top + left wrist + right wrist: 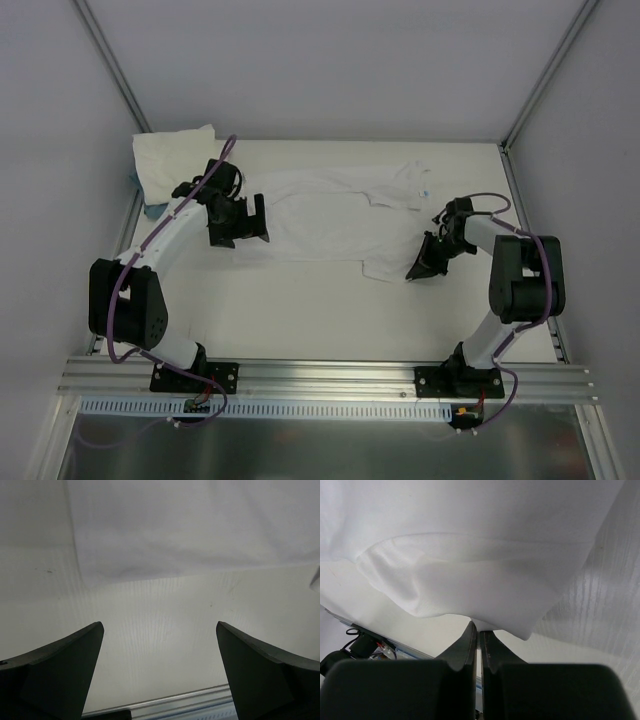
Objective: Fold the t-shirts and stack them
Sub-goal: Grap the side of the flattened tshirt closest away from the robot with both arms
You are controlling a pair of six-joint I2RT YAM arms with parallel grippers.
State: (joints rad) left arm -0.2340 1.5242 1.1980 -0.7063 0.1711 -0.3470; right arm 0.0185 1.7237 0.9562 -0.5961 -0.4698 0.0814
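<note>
Loose creases (378,202) show that the cloth is limp, so I expect the white t-shirt's near edge (300,261) to fold over when the robot carries it outward, while the far part of the t-shirt stays in place.
One white t-shirt (330,215) lies spread across the middle of the table, somewhat rumpled at its right end. My right gripper (425,262) sits at the shirt's near right corner. In the right wrist view its jaws (480,628) are pressed together on a pinch of the cloth's edge (470,560), which bulges just above the tips. My left gripper (238,225) is at the shirt's left end, open wide. In the left wrist view the cloth's edge (190,525) lies beyond the fingertips, with only bare table between them (160,630). Another t-shirt (175,160) rests folded at the back left corner.
A small teal-blue item (150,208) peeks out from under the folded shirt. Grey walls and slanted frame posts (110,70) enclose the table. An aluminium rail (320,378) carrying both arm bases runs along the near edge.
</note>
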